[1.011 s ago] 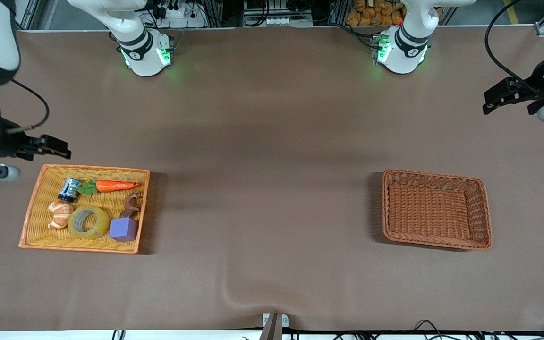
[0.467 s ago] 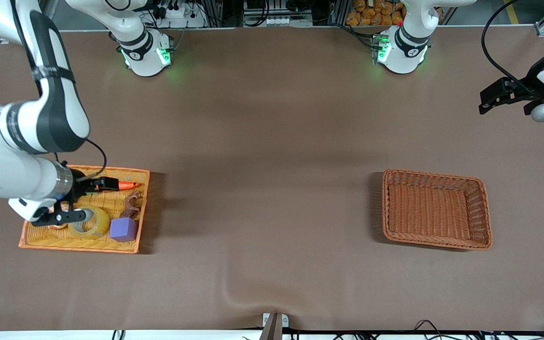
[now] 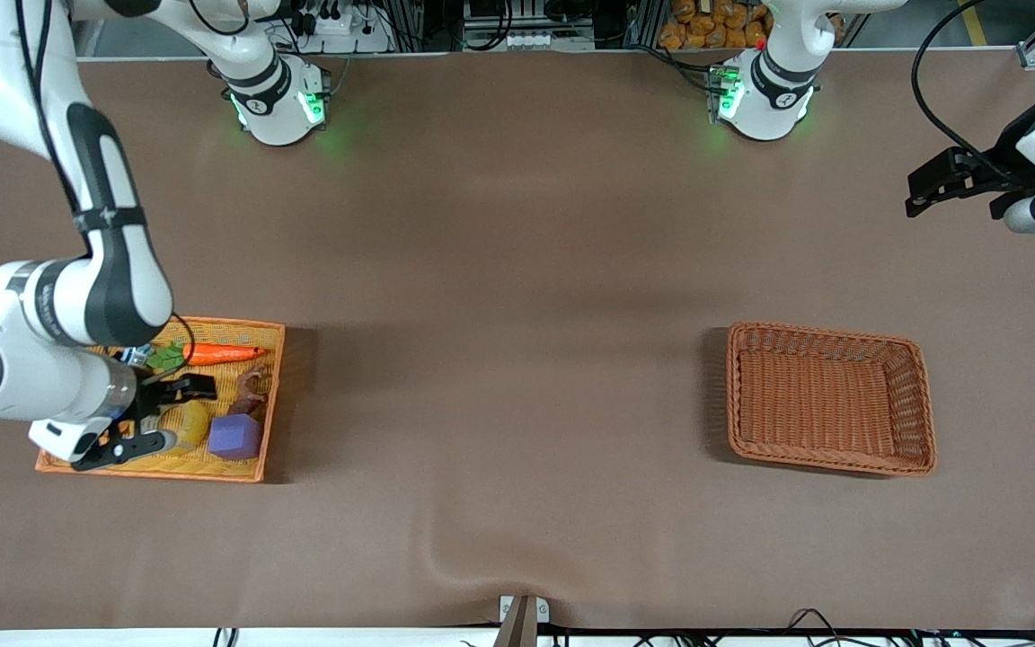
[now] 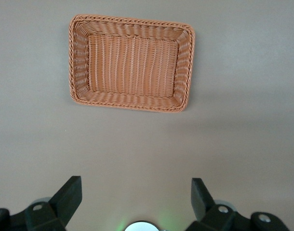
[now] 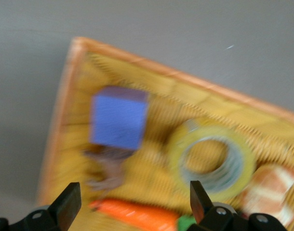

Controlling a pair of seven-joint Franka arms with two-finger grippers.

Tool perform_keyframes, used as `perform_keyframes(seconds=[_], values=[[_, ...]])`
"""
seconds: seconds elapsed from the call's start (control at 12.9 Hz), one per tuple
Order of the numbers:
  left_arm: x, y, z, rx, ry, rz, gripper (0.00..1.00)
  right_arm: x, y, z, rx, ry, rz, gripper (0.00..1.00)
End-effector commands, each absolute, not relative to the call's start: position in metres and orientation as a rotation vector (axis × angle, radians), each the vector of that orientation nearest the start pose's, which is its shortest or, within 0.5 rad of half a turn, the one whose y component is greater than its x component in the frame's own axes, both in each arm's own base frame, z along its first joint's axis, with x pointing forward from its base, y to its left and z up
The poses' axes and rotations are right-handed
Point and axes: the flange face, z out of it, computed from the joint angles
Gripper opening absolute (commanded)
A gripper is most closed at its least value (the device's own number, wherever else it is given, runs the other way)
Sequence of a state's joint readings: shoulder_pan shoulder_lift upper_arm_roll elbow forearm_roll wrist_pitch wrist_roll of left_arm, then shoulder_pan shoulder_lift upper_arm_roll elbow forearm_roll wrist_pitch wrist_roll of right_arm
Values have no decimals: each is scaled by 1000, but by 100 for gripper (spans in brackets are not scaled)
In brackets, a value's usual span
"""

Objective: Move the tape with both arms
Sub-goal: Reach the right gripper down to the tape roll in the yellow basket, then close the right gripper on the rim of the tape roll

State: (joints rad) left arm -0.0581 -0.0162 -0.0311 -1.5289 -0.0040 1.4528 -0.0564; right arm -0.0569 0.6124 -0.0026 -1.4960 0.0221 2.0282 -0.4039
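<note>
My gripper will lift the tape point(image 5: 178, 150) free at once and leave the purple cube where it is, because yellow weave point(image 5: 157, 129) shows between them.
The tape point(image 3: 194, 422), a yellowish ring with a grey-white core, lies in the yellow tray point(image 3: 212, 474) at the right arm's end of the table, largely covered by my right arm. My right gripper point(image 3: 178, 415) is open and empty, hanging over the tape inside the tray. In the right wrist view the tape point(image 5: 178, 149) lies flat between a purple cube point(image 5: 119, 117) and an orange croissant toy point(image 5: 267, 187), and the open right gripper point(image 5: 132, 211) is over the carrot point(image 5: 137, 219). My left gripper point(image 3: 915, 193) is open and empty, waiting over the table at the left arm's end.
The tray also holds a carrot point(image 3: 216, 353), a purple cube point(image 3: 234, 438) and a brown animal toy point(image 3: 252, 386). An empty brown wicker basket point(image 3: 827, 332) sits toward the left arm's end; it also shows in the left wrist view point(image 4: 132, 21) beyond the open left gripper point(image 4: 136, 197).
My right arm has swung in from the table's edge to over the tray and come down over the tape. The left gripper has barely shifted.
</note>
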Motion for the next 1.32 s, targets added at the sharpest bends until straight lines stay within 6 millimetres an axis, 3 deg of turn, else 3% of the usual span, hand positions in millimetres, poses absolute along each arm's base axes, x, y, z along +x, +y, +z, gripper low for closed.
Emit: perform_keyframes(seconds=[0.0, 0.16, 0.39, 0.54, 0.78, 1.01, 1.24], values=[[534, -52, 643, -3158, 37, 107, 100, 710, -74, 271, -3027, -605, 58, 100], [534, -51, 642, -3158, 35, 109, 100, 707, -83, 268, -3034, -605, 74, 100], [535, -52, 642, -3158, 37, 109, 100, 698, -133, 264, -3043, -521, 83, 100], [535, -51, 641, -3158, 35, 112, 100, 691, -154, 244, -3034, -468, 125, 100], [535, -49, 641, -3158, 30, 112, 100, 688, -155, 223, -3018, -451, 159, 100], [535, -49, 642, -3157, 30, 109, 100, 689, -154, 224, -3021, -446, 145, 100], [535, -50, 642, -3158, 33, 107, 100, 689, -155, 211, -3021, -440, 148, 100]])
